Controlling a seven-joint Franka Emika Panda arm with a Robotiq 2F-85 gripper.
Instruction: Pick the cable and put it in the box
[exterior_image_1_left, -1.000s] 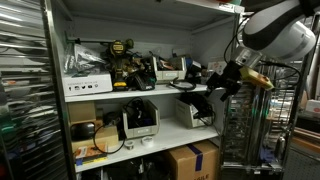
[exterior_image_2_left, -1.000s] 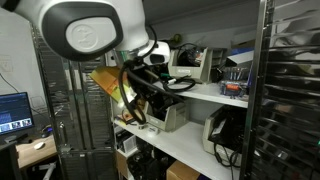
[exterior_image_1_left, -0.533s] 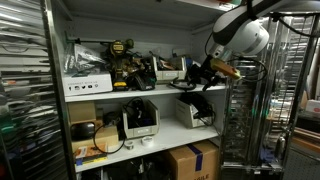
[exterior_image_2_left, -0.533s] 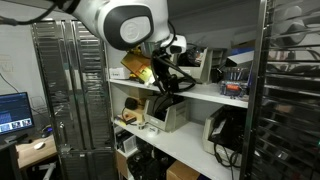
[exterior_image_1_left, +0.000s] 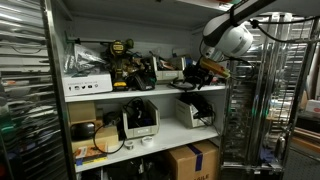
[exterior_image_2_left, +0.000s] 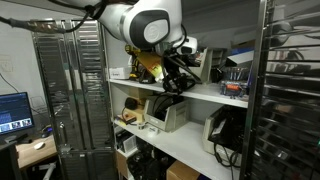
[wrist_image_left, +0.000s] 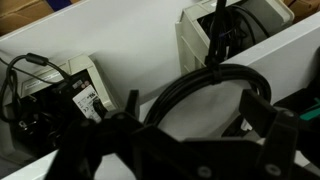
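The parts of the cable (wrist_image_left: 176, 93) lie close together side by side in a rounded loop. The black cable (wrist_image_left: 213, 73) should therefore stay together as one loop when I pick it up.
A black cable (wrist_image_left: 215, 72) lies in a loop on the white upper shelf, arching between my two dark fingers in the wrist view. My gripper (wrist_image_left: 196, 108) stands open right over it, one finger on each side of the loop, gripping nothing. In both exterior views the gripper (exterior_image_1_left: 197, 72) (exterior_image_2_left: 176, 78) hangs at the upper shelf's edge with the arm reaching in from above. A small pale box (exterior_image_1_left: 164, 76) seems to sit on that shelf beside the gripper, but it is too small to be sure.
Black power tools (exterior_image_1_left: 122, 62) and a long white box (exterior_image_1_left: 88, 86) crowd the upper shelf. Two beige plastic bins (wrist_image_left: 72, 92) (wrist_image_left: 232, 28) stand on the shelf below. A brown carton (exterior_image_1_left: 192, 160) sits at the bottom. Wire racks (exterior_image_1_left: 250, 110) flank the shelving.
The arm has swung in toward the shelving and brought the gripper from beside the wire rack to the upper shelf, over the cable. The jaws stayed open.
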